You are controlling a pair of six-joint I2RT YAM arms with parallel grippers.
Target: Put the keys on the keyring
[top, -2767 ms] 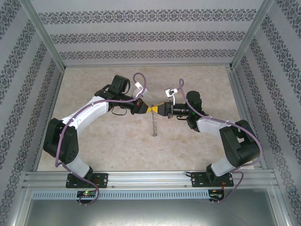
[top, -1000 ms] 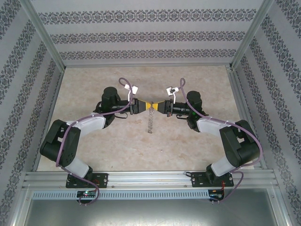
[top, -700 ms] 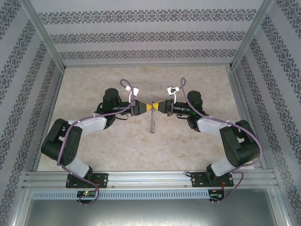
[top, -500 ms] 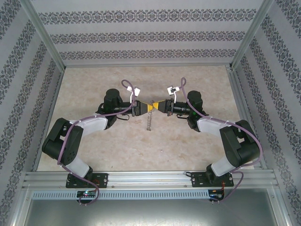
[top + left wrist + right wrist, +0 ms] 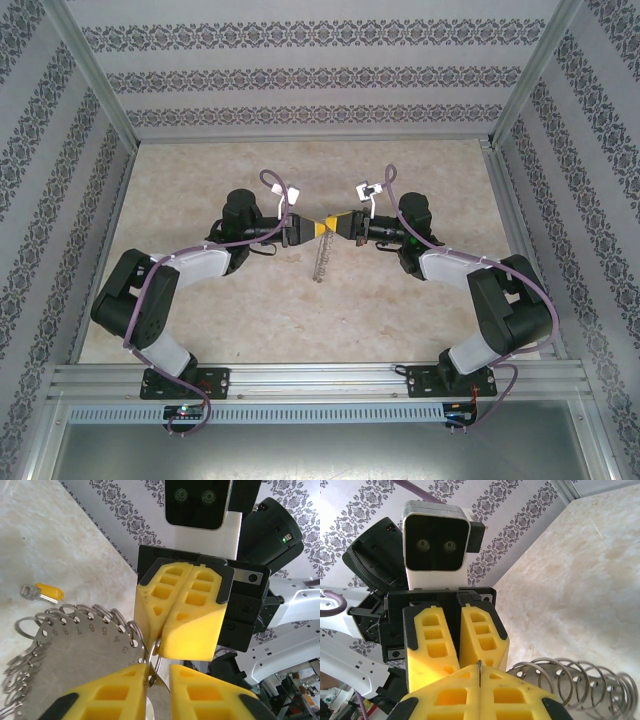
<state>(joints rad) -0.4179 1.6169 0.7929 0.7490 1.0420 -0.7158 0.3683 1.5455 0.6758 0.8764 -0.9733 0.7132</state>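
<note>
My right gripper is closed on the small ring [image 5: 154,661], so my left gripper should take the ring. That will leave my right gripper free to go and get the key [image 5: 44,593] beyond the keyring.
The keyring [image 5: 75,652] [image 5: 320,262] is a silvery numbered disc fringed with small split rings, and it hangs between the two grippers. My right gripper [image 5: 479,677] is shut on the edge of one small ring [image 5: 156,660]; the same gripper [image 5: 167,640] faces the left wrist camera. My left gripper [image 5: 159,680] straddles that ring with a narrow gap. One finger [image 5: 115,692] touches the ring and the other stands just apart from it. The key [image 5: 42,592], grey-headed with a short metal shank, lies flat on the table beyond the keyring, a yellow piece beside it. Both grippers meet tip to tip [image 5: 325,228].
The marble-patterned table [image 5: 250,310] stretches around the arms. Patterned walls [image 5: 320,80] and aluminium posts [image 5: 100,80] close in the back and sides. More split rings of the keyring [image 5: 575,680] fan out beside the right fingers.
My left gripper has slid right up to the right gripper's tips and its jaws have narrowed around the small ring. The hanging keyring swung slightly. The right arm stayed put.
</note>
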